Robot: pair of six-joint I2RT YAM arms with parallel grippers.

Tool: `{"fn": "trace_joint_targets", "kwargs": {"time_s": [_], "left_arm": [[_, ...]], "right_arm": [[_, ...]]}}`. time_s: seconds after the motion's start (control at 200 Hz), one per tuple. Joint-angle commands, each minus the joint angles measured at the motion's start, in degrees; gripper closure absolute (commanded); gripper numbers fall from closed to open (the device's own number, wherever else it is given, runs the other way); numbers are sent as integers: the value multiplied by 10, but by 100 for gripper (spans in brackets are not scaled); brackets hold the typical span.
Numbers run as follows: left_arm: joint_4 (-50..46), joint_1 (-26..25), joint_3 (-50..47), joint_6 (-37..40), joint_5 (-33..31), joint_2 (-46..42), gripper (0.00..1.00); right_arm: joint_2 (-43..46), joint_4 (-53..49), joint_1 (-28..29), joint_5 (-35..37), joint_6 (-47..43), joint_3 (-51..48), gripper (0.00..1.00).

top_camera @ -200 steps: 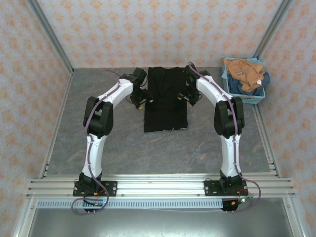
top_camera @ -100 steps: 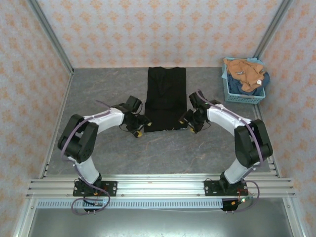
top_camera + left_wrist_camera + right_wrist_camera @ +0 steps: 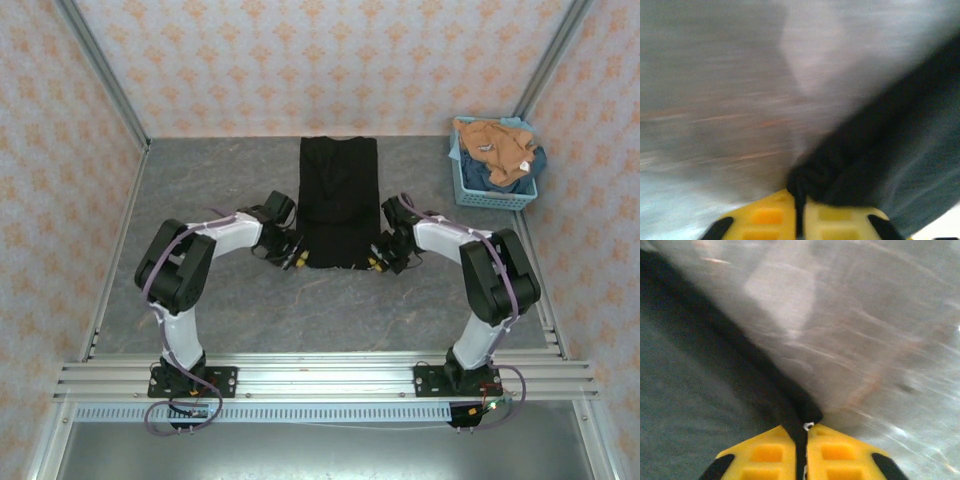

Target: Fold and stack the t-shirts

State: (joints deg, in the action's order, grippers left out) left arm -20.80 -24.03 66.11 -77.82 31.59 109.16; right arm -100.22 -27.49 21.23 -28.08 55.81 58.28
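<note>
Next, I pull the t-shirt closer because the black t-shirt's far end (image 3: 338, 141) lies against the back wall, then lift its near edge (image 3: 338, 265) and fold it over the t-shirt's far end.
A black t-shirt (image 3: 339, 200) lies folded into a long strip in the middle of the grey table. My left gripper (image 3: 298, 261) is shut on its near left corner. In the left wrist view the yellow fingers (image 3: 765, 215) pinch a bunched fold of the black t-shirt (image 3: 880, 160). My right gripper (image 3: 377, 263) is shut on the near right corner. In the right wrist view the black t-shirt's edge (image 3: 715, 365) runs down between the yellow fingers (image 3: 840, 452). An orange-tan t-shirt (image 3: 497, 147) lies piled over a dark blue one (image 3: 486, 176) in the basket.
The light blue mesh basket (image 3: 493, 198) stands at the back right, against the right rail. Patterned walls close in the table on three sides. Bare grey tabletop (image 3: 330, 310) stretches between the shirt and the arm bases.
Both grippers came from beside the shirt's middle down to its near corners and shut on the cloth there. The shirt itself has not visibly shifted.
</note>
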Motion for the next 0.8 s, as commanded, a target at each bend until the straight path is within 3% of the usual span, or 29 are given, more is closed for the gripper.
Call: {"fn": "trace_joint_targets", "kwargs": {"time_s": [0.0, 0.22, 0.34, 0.45, 0.61, 0.796], "left_arm": [[60, 5, 58, 13, -39, 18, 100], [-108, 52, 286, 100, -66, -14, 100], [-155, 58, 329, 122, -41, -14, 100], [-150, 51, 257, 131, -18, -40, 100], [-121, 37, 78, 134, 2, -117, 100], [-134, -47, -101, 145, 16, -210, 100]], "right_arm": [[-12, 19, -1, 31, -9, 59, 100], [15, -115, -41, 56, -58, 243, 100], [8, -163, -46, 33, -70, 305, 100], [23, -153, -44, -3, -57, 266, 100], [92, -127, -32, -20, -47, 126, 100], [193, -101, 29, -64, -31, -58, 100]]}}
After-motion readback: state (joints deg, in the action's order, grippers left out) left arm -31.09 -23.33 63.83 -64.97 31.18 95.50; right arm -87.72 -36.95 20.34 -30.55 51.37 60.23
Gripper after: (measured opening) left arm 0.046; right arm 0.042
